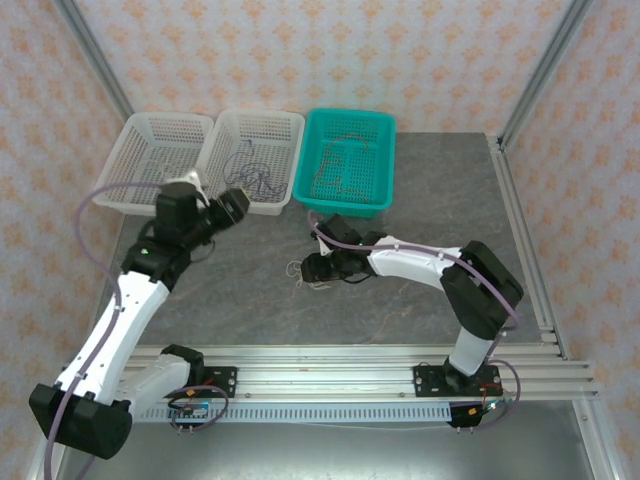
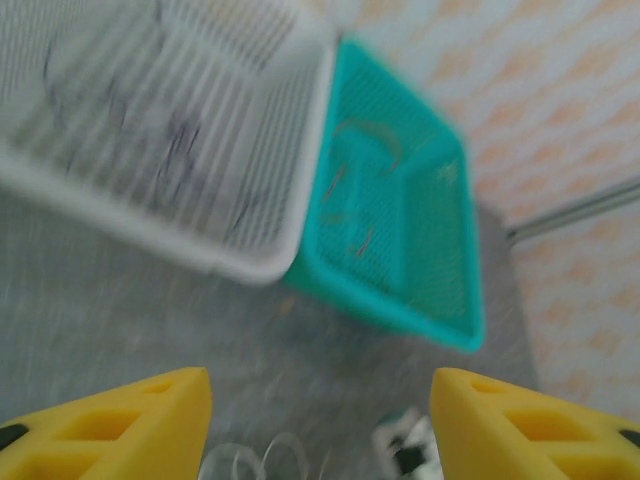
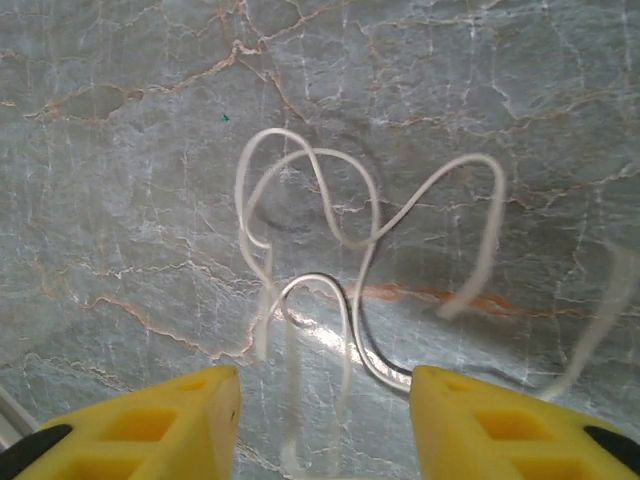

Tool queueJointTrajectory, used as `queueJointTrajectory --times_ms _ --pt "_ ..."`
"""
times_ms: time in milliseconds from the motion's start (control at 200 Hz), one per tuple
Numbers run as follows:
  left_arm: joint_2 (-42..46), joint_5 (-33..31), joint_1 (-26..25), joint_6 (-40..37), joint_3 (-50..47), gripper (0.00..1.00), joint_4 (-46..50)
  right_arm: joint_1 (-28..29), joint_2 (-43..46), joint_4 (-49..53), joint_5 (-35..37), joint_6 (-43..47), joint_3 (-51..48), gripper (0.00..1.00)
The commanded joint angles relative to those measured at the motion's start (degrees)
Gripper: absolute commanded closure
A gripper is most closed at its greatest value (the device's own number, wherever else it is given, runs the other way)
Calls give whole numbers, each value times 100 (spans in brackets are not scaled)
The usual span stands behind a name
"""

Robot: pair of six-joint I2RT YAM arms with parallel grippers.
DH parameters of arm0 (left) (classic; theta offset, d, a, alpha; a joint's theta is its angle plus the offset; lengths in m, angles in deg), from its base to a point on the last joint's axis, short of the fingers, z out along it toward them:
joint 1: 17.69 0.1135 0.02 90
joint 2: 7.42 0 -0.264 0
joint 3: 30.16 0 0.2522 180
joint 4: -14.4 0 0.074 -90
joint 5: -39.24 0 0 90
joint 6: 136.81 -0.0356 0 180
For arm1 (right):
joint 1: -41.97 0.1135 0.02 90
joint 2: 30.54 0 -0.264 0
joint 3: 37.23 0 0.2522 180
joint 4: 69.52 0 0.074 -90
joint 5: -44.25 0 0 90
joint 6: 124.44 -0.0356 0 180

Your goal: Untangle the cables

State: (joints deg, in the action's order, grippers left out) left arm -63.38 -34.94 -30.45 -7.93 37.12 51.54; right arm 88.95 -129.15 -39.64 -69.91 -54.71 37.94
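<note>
The white cables' loops cross each other (image 3: 372, 240) under the robot's right gripper, so the left gripper should grab the loops' opposite side (image 1: 293, 269) and pull away from the right gripper.
White cables (image 3: 318, 205) lie in tangled loops on the grey marble table (image 3: 120, 150). My right gripper (image 3: 325, 420) hangs open just above them, and a few blurred strands run between its yellow fingers (image 3: 190, 425). From above, that right gripper (image 1: 308, 268) sits over the white cables (image 1: 297, 270) at mid-table. My left gripper (image 1: 236, 204) is open and raised beside the middle white basket (image 1: 283, 130), which holds dark blue/purple cables (image 1: 254, 172). Red cables (image 1: 340, 165) lie in the teal basket (image 1: 384, 160). In the left wrist view, the left gripper (image 2: 320, 425) is empty, with the white cables (image 2: 255, 460) below it.
A third white basket (image 1: 135, 160) stands at the back left. All three baskets line the table's far edge. Aluminium frame posts rise at the back corners and a rail (image 1: 330, 360) runs along the near edge. The lilac hose (image 1: 100, 200) arcs off the left arm.
</note>
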Motion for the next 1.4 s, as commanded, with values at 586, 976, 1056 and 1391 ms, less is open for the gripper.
queueJointTrajectory --times_ms 586,976,1056,1391 --pt "-1789 -1046 -2443 893 -1187 42 -1114 -258 2306 -1801 2098 -1402 -2320 47" --pt "-3356 -1257 -2396 304 -624 65 -1405 -252 -70 -2211 1878 -865 -1106 46" --pt "-3420 -1121 -2398 373 -695 79 -1607 -251 -361 -2127 1963 -857 -908 47" --pt "-3303 -1189 -2393 210 -744 100 -1465 -88 -838 -1217 3023 -777 -572 99"
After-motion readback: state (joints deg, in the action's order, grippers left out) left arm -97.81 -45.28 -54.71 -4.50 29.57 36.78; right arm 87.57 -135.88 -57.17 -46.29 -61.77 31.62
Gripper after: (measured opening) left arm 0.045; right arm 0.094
